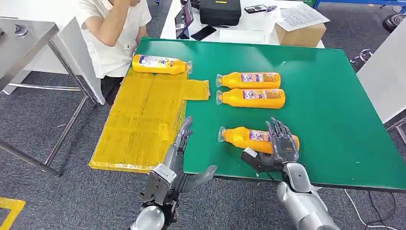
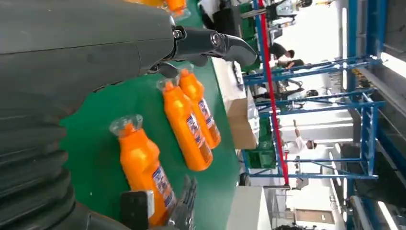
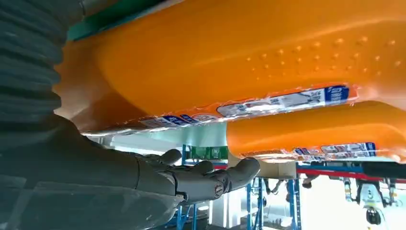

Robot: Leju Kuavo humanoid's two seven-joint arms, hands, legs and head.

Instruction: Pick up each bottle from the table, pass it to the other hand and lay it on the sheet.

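Note:
I expect a bigger front label to be hidden underneath when I turn over the nearest orange bottle (image 1: 240, 137), because it shows its small-print label on top (image 1: 259, 136).
Nearest the table's front edge lies an orange bottle (image 1: 244, 136) on its side on the green table (image 1: 325, 105), cap pointing toward the yellow sheet (image 1: 143, 120). My right hand (image 1: 280, 143) reaches over its base end, fingers spread just above the top without touching it, thumb also apart from it below. The right wrist view shows that bottle (image 3: 249, 62) very close to the fingers of my right hand (image 3: 119, 177), with a gap between them. My left hand (image 1: 179, 158) hovers open at the front edge beside the sheet, holding nothing. Two more bottles (image 1: 249, 80) (image 1: 251, 97) lie side by side farther back. Another bottle (image 1: 160, 64) lies on the sheet's far end.
A person in a white shirt (image 1: 112, 33) sits at the table's far left corner. Behind the green table are a cardboard box (image 1: 299, 33) and a black case (image 1: 220, 12). A grey metal table (image 1: 24, 33) stands at the left, a white panel (image 1: 383, 76) at the right.

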